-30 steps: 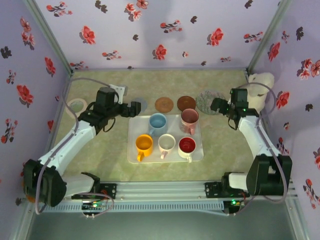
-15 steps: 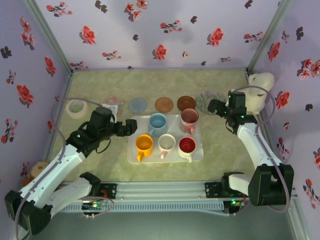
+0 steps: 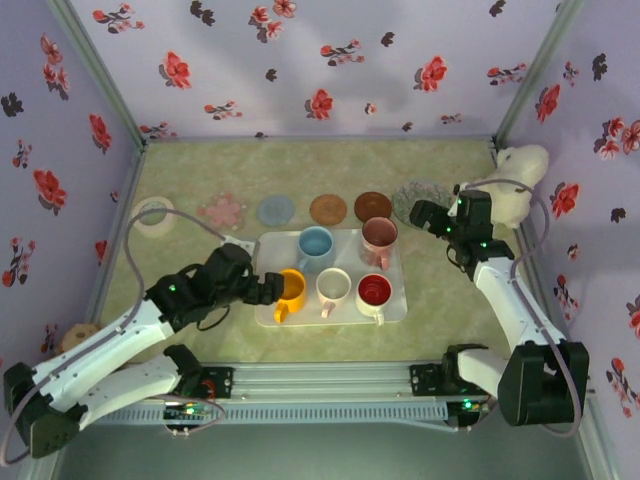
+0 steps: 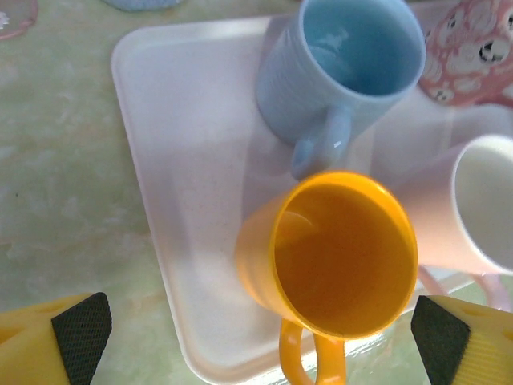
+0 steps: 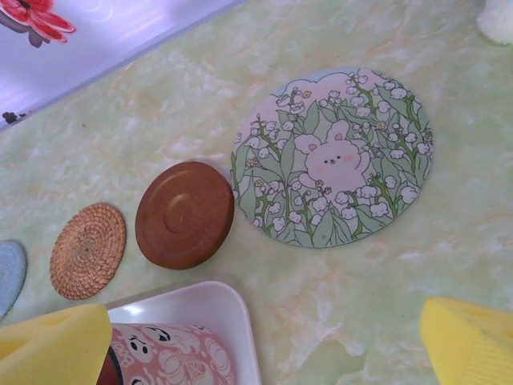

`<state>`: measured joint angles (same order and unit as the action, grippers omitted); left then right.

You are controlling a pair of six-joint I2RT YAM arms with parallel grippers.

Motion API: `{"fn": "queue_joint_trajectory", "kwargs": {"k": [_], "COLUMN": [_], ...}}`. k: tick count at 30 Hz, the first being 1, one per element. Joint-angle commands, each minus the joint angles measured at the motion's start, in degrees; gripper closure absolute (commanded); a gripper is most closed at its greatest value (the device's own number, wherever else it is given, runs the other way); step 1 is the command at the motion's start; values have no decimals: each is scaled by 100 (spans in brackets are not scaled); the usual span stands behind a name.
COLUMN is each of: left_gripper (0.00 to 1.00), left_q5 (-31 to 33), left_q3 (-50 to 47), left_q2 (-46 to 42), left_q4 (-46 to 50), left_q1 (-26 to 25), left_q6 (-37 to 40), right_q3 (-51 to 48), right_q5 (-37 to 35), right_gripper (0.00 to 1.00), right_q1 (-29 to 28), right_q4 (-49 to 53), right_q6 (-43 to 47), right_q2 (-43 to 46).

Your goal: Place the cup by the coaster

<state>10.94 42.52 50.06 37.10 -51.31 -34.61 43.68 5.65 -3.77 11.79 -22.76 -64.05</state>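
Observation:
The orange cup's handle (image 3: 281, 314) points out over the edge of the tray. My left gripper should keep moving toward that handle until I can close its fingers around it.
A white tray (image 3: 396, 311) holds several cups: orange (image 3: 289, 289), blue (image 3: 316, 243), pink patterned (image 3: 379, 236), white (image 3: 333, 287) and red (image 3: 374, 291). Behind it lie the coasters, among them grey-blue (image 3: 275, 210), woven (image 3: 328, 209), brown (image 3: 372, 206) and a floral bunny one (image 3: 428, 194). My left gripper (image 3: 268, 290) is open at the orange cup's left side. In the left wrist view the orange cup (image 4: 345, 257) sits between the spread fingers of the left gripper (image 4: 260, 333), untouched. My right gripper (image 3: 418, 213) is open over the table before the floral coaster (image 5: 333, 156), holding nothing.
A pink flower coaster (image 3: 221, 211) and a roll of white tape (image 3: 153, 213) lie at the back left. A white plush toy (image 3: 520, 165) sits in the back right corner. Walls close in the table on three sides. The brown coaster (image 5: 184, 214) touches the floral one.
My left arm has swung from the back, near the coasters, forward and down to the orange cup at the tray's front left. The right gripper edged slightly left.

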Motion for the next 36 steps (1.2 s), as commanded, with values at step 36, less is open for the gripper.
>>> {"fn": "queue_joint_trajectory", "kwargs": {"k": [36], "left_gripper": [13], "left_q5": [972], "left_q3": [-903], "left_q2": [1320], "left_q4": [-1034], "left_q1": [-1773], "left_q6": [-629], "right_q3": [-75], "right_q5": [-473], "right_gripper": [1], "right_q1": [-22], "right_q4": [174], "right_q6": [40], "right_q2": [298]}}
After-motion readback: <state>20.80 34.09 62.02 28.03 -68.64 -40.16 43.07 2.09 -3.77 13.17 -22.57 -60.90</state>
